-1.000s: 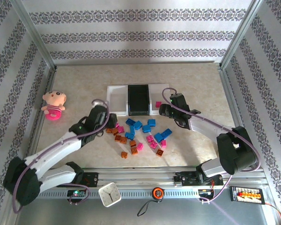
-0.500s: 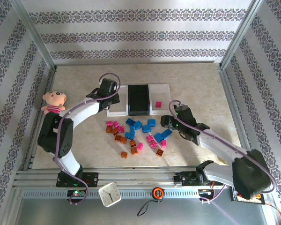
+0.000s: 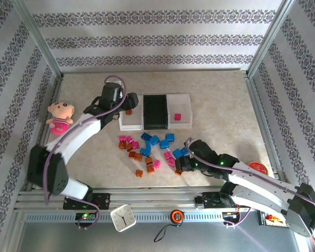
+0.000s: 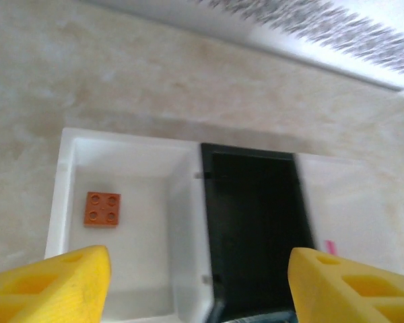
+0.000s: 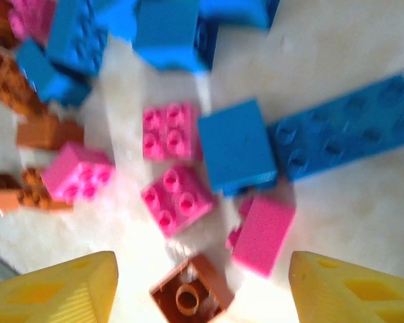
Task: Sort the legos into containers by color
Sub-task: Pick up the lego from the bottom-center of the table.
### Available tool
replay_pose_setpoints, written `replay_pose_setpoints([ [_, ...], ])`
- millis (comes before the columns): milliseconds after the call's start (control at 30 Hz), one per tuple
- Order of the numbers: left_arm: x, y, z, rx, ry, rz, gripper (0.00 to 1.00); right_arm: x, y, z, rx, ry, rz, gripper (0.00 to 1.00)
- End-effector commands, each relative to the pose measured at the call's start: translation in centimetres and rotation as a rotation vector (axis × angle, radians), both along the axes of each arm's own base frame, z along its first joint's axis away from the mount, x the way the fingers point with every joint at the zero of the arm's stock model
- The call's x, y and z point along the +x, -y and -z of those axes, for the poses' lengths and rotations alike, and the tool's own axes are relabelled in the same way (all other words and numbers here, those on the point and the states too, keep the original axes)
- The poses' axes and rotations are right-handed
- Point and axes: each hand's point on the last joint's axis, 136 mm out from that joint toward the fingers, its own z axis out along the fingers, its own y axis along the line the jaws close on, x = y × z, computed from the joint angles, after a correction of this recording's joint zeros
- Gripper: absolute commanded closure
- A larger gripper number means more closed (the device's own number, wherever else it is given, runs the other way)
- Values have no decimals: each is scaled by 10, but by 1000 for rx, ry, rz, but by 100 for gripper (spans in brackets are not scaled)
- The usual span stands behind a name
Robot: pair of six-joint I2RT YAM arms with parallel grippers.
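My left gripper is above the white tray holding the orange brick (image 3: 132,119). It should move away before my right gripper brings the upturned orange-brown brick (image 5: 192,289) there.
The containers sit in a row at mid-table: a left white tray (image 3: 125,124), a black middle tray (image 3: 155,111) and a right white tray (image 3: 185,104). My left gripper (image 3: 127,103) hovers open over the left white tray (image 4: 57,195). One orange brick (image 4: 102,208) lies flat in that tray, apart from the fingers. A pink brick (image 3: 177,116) rests in the right tray. The loose legos (image 3: 152,149) lie in front of the trays. My right gripper (image 3: 181,165) hangs open above the pile's near right edge, over an upturned orange-brown brick (image 5: 192,296) and pink bricks (image 5: 178,198).
A pink plush doll (image 3: 60,118) lies at the far left. A small clock (image 3: 123,217) and a tape measure (image 3: 176,215) sit on the front rail. A red round object (image 3: 257,168) lies by the right frame post.
My left arm swung from the pile up to the left white tray and opened, leaving the orange brick there. My right arm drew back from the right tray to the pile.
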Motion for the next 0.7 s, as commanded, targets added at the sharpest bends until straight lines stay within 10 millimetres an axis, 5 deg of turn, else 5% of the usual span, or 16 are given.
replay_pose_setpoints([
  [0,-36,11,-7,-73,17,67,27,-27,15,24,-95,-94,9,33],
  [100,-67,3,1,-132,24,63,22,-36,13,32,-127,-110,-12,31],
  [167,-84,-3,7,-170,37,54,0,-33,10,32,-144,-90,-17,30],
  [367,-124,-23,28,-199,34,24,0,-19,-3,30,-150,-35,-14,29],
  [667,-154,-42,44,-217,35,-16,0,-9,-22,33,-206,-10,-51,32],
])
